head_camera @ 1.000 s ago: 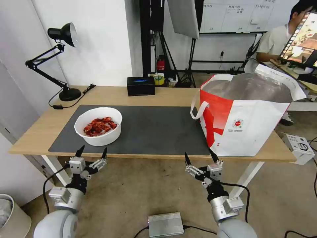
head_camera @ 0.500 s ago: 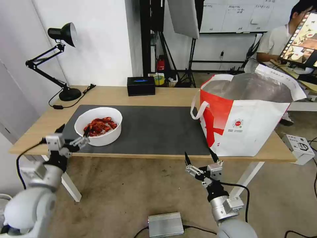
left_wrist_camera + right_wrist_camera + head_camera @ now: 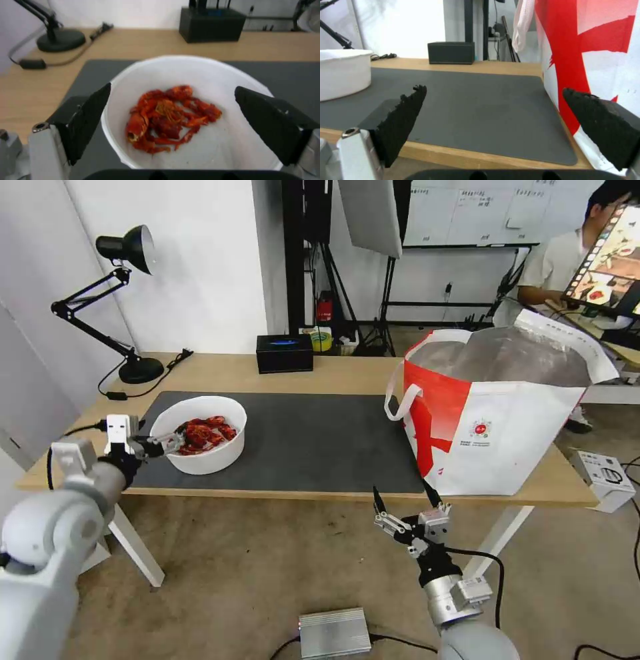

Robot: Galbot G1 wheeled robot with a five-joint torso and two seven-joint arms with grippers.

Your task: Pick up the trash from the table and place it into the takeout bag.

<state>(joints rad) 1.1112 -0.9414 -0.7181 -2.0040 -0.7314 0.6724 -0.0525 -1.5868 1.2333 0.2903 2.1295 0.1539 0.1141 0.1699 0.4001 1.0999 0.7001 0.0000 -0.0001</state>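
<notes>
The red shells [image 3: 205, 435] sit low within the white bowl's tall side [image 3: 215, 463]. The shells should stay in the bowl when I carry it by the bowl's rim.
The trash in view is a white round bowl [image 3: 200, 445] of red shells [image 3: 168, 120], standing on the left part of the dark grey mat [image 3: 313, 443] on the table [image 3: 220, 370]. My left gripper [image 3: 163, 437] is at the bowl [image 3: 186, 75]'s left rim, open, with its black fingers [image 3: 89, 120] spread wide. My right gripper [image 3: 407, 499] hangs open below the table's front edge, near the takeout bag [image 3: 497, 430], which stands upright and open at the table's right end. The right wrist view shows the bag [image 3: 593, 50] close by and the bowl [image 3: 340, 72] farther off.
A black desk lamp [image 3: 123, 300] stands at the back left with its cord on the tabletop. A black tissue box [image 3: 285, 353] sits at the back middle. A silver box [image 3: 335, 632] lies on the floor under the table's front.
My left arm has risen from below the table's front edge and swung left, bringing its open gripper to the bowl's left rim. The right arm has not moved.
</notes>
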